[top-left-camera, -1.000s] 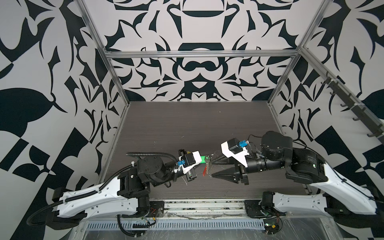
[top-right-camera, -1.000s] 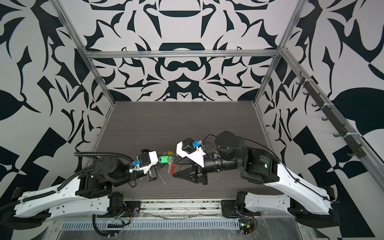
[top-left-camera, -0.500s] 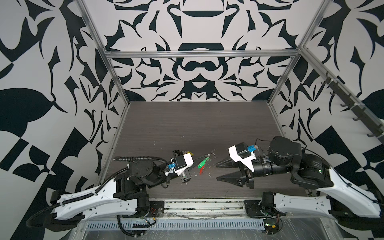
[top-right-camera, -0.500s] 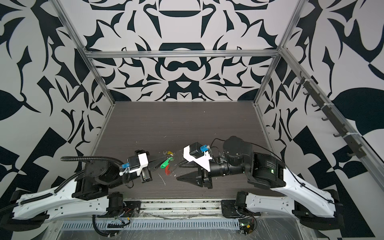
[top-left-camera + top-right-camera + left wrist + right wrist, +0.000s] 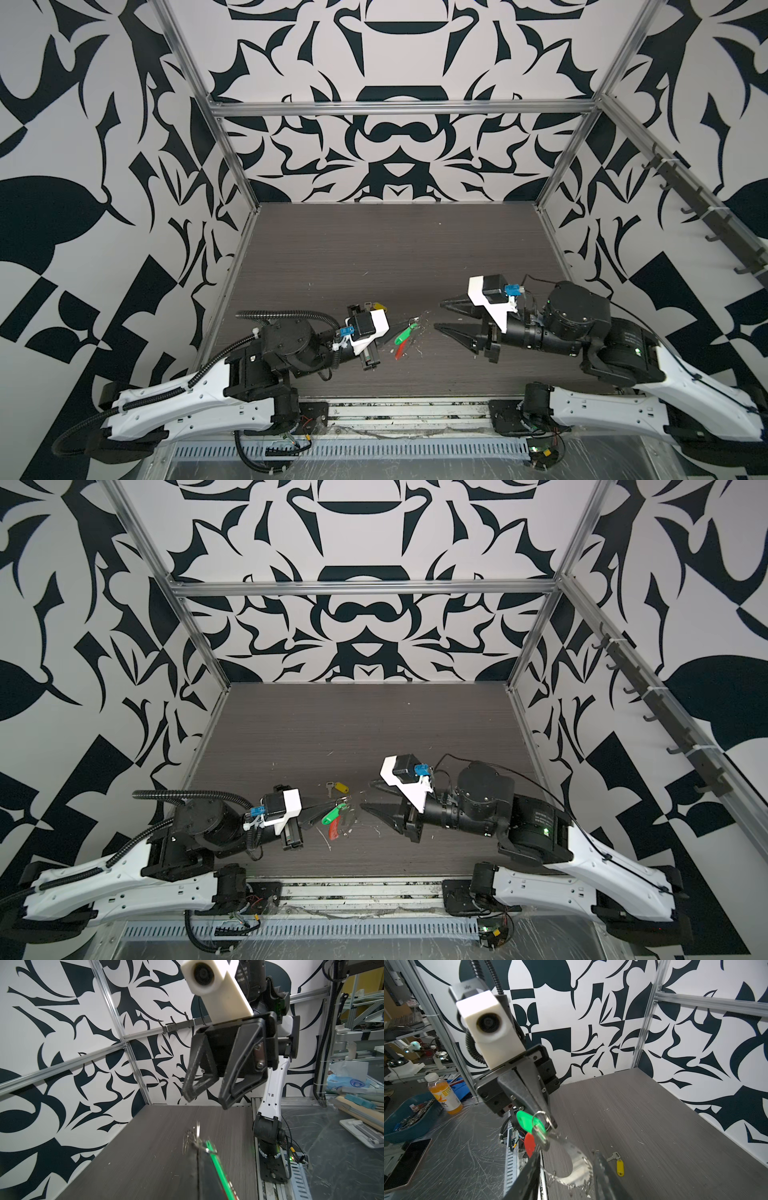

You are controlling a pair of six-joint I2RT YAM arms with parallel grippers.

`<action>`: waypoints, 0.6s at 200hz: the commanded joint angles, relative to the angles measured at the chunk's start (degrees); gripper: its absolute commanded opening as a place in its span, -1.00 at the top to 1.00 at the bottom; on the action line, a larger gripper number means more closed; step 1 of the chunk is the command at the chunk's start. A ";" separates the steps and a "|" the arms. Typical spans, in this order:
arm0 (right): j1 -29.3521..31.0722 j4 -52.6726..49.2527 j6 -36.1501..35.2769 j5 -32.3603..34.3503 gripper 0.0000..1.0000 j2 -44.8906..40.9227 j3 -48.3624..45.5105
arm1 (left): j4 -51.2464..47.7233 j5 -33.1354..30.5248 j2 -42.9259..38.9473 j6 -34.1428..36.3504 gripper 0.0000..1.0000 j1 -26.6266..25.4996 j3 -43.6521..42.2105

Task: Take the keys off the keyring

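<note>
I should take the keyring [image 5: 544,1113] with my right gripper before my left gripper opens and regrips it, because the green tag [image 5: 528,1121] lies against my left gripper's fingers at the keyring.
My left gripper [image 5: 332,805] is shut on the keyring [image 5: 577,1163], a thin silver wire loop that hangs blurred beneath the fingertips [image 5: 548,1120]. The green-tagged key [image 5: 332,814] and the red sleeve [image 5: 333,831] dangle from it well above the table. The yellow-tagged key [image 5: 338,787] lies loose on the table behind them, off the ring. To the right my right gripper [image 5: 439,316] stands open and empty, a short gap away from the ring, its jaws pointing at it. In the left wrist view the green tag [image 5: 216,1163] runs edge-on along my shut fingers.
The dark wood-grain table [image 5: 374,257] is boxed in by patterned walls and aluminium posts [image 5: 232,166]. Small white specks lie near the keys. Outside the front edge stand an orange bottle [image 5: 444,1095] and a blue bin [image 5: 404,1118].
My right gripper has drawn back to the right, away from the keyring. The left gripper has pulled left and lower with the ring, which now swings. The yellow-tagged key has come into view on the table.
</note>
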 commanded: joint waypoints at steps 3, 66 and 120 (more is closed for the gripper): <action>0.17 1.16 -3.24 -0.16 0.11 2.23 2.51 | -3.82 1.92 0.06 -2.60 1.00 0.02 2.66; 0.21 -4.17 -7.08 -7.19 0.43 5.63 6.40 | -8.19 2.82 0.53 -4.17 1.00 0.01 3.96; 0.22 -7.17 -7.42 -8.63 0.50 6.21 7.60 | -8.01 3.10 -0.49 -4.43 1.00 0.02 3.61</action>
